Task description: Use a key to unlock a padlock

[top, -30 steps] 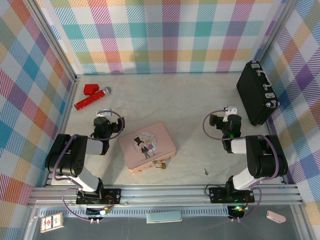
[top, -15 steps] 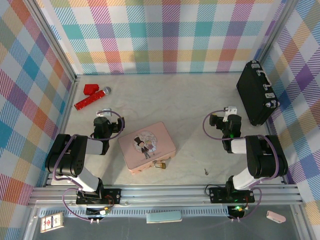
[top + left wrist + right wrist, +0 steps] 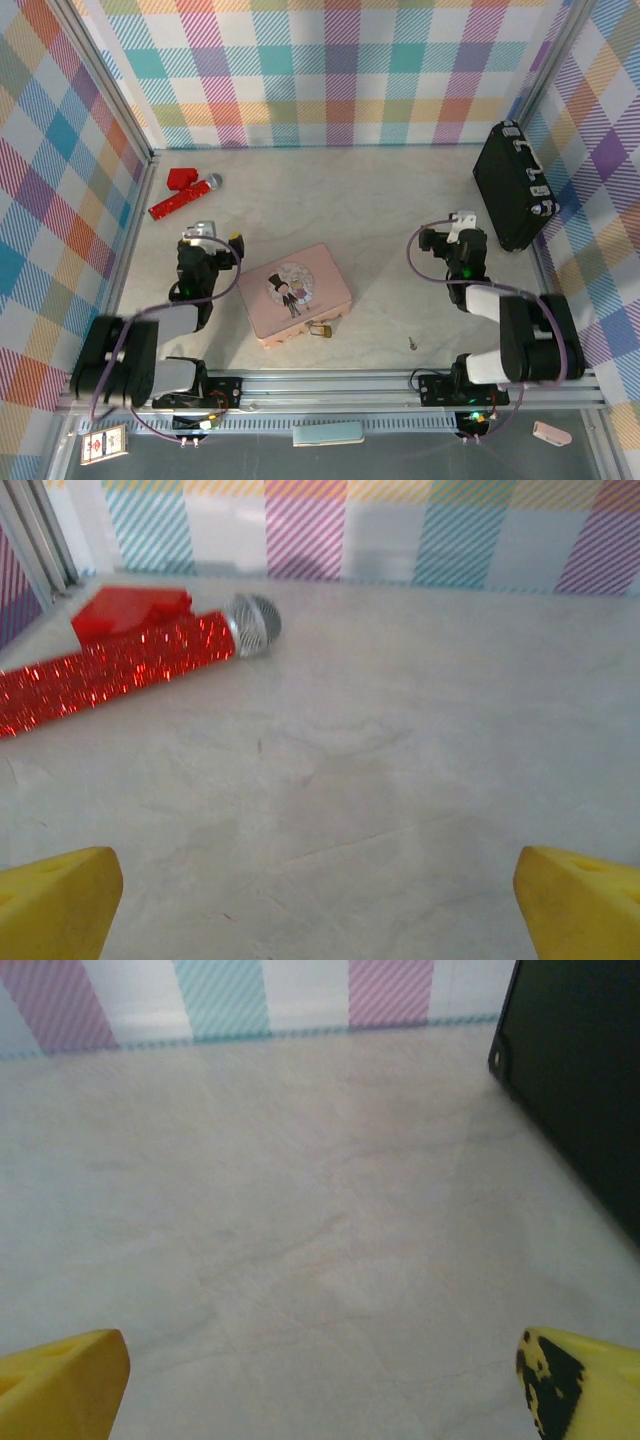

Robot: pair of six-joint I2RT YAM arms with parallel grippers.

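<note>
I can see my left gripper facing the back wall and the padlock on the pink tin's front (image 3: 321, 330), so I should pull that gripper back and turn it toward the tin's lid (image 3: 262, 292).
The tiny brass padlock (image 3: 320, 329) hangs at the front edge of the pink tin (image 3: 293, 293) in the top view. On the table to the right of it lies the small dark key (image 3: 412, 343). My left gripper (image 3: 208, 240) is left of the tin and faces the back wall. It is open (image 3: 318, 910), with bare table between its yellow fingertips (image 3: 55, 900). My right gripper (image 3: 447, 232) is behind the key, right of the tin. It is open too (image 3: 320, 1385), and nothing lies between its yellow fingertips (image 3: 60, 1380).
A red glitter microphone (image 3: 185, 195) (image 3: 130, 665) and a red block (image 3: 181, 178) (image 3: 130, 610) lie at the back left. A black case (image 3: 512, 185) (image 3: 580, 1080) leans at the right wall. Plaid walls close in three sides.
The left arm has unfolded, and its gripper has shifted a little left and toward the near edge. The right arm has stretched slightly. Both grippers stay open.
</note>
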